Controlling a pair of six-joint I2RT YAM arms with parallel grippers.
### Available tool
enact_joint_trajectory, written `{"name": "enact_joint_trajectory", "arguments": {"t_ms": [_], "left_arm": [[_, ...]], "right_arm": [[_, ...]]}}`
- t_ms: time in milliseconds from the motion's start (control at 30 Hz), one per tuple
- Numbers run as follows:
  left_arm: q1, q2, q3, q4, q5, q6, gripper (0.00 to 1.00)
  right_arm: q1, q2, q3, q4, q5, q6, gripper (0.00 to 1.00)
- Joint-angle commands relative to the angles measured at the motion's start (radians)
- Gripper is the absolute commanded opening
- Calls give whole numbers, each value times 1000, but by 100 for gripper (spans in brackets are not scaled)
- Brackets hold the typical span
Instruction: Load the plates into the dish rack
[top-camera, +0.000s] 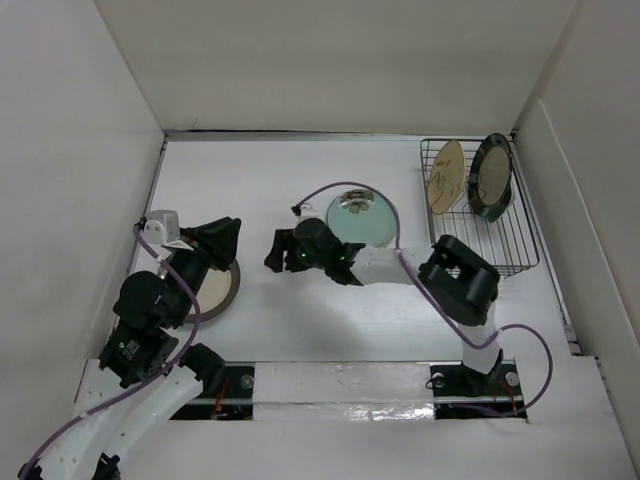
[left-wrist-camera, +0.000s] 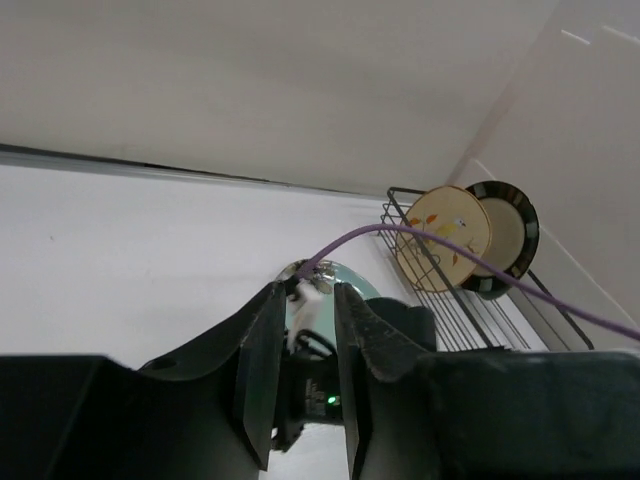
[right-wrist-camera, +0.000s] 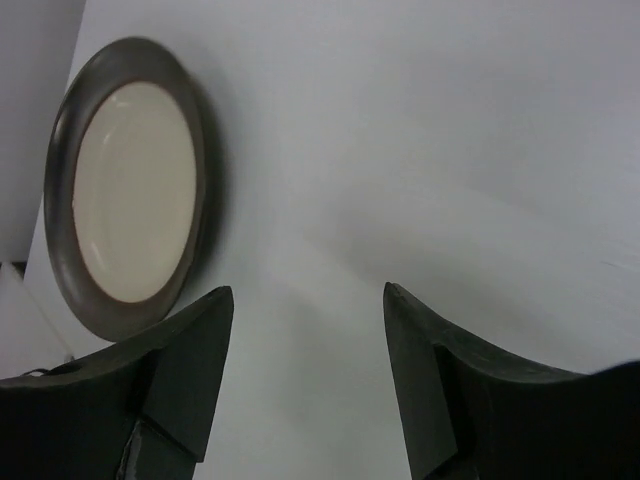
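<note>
The dish rack (top-camera: 478, 232) is far across from my left gripper. I should pinch the grey-brown plate's exposed rim (top-camera: 235, 285) with my right gripper and carry the plate over.
The dish rack (top-camera: 500, 240) stands at the back right. The tan leaf plate (top-camera: 445, 178) and the dark-rimmed cream plate (top-camera: 492, 175) stand upright in it. The teal plate (top-camera: 362, 218) lies flat mid-table. The grey-brown-rimmed cream plate (top-camera: 218, 292) lies at the left, partly under my left arm. My left gripper (top-camera: 230, 234) hovers over its far edge, jaws narrowly open and empty. My right gripper (top-camera: 272, 252) reaches left across the table, wide open and empty, right of that plate (right-wrist-camera: 125, 185).
White walls enclose the table on three sides. My right arm (top-camera: 400, 268) lies across the middle, its purple cable (top-camera: 345, 186) looping over the teal plate. The left wrist view shows the rack (left-wrist-camera: 450, 310), the tan plate (left-wrist-camera: 445, 238) and the dark-rimmed plate (left-wrist-camera: 512, 232).
</note>
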Motion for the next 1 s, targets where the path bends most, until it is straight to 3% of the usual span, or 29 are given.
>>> {"name": "enact_joint_trajectory", "arguments": {"t_ms": [0, 133, 500, 600, 633, 700, 733, 833, 967], "left_arm": [[4, -21, -16, 62, -49, -8, 24], [4, 18, -3, 43, -21, -5, 33], [4, 32, -4, 44, -17, 1, 38], [4, 32, -1, 43, -15, 1, 38], [4, 31, -3, 46, -18, 4, 39], [4, 31, -4, 43, -24, 4, 39], [4, 32, -3, 38, -23, 2, 39], [4, 22, -4, 44, -29, 2, 39], [4, 14, -4, 38, -60, -7, 40]], "right_arm": [[27, 113, 146, 142, -144, 107, 70], [74, 268, 282, 137, -202, 168, 71], [96, 528, 451, 211, -294, 363, 65], [105, 575, 492, 212, -303, 395, 53], [105, 578, 492, 218, -308, 414, 39], [105, 571, 474, 237, -299, 423, 24], [105, 563, 457, 249, -282, 432, 11], [105, 482, 347, 372, -242, 440, 0], [84, 355, 287, 459, -238, 371, 0]]}}
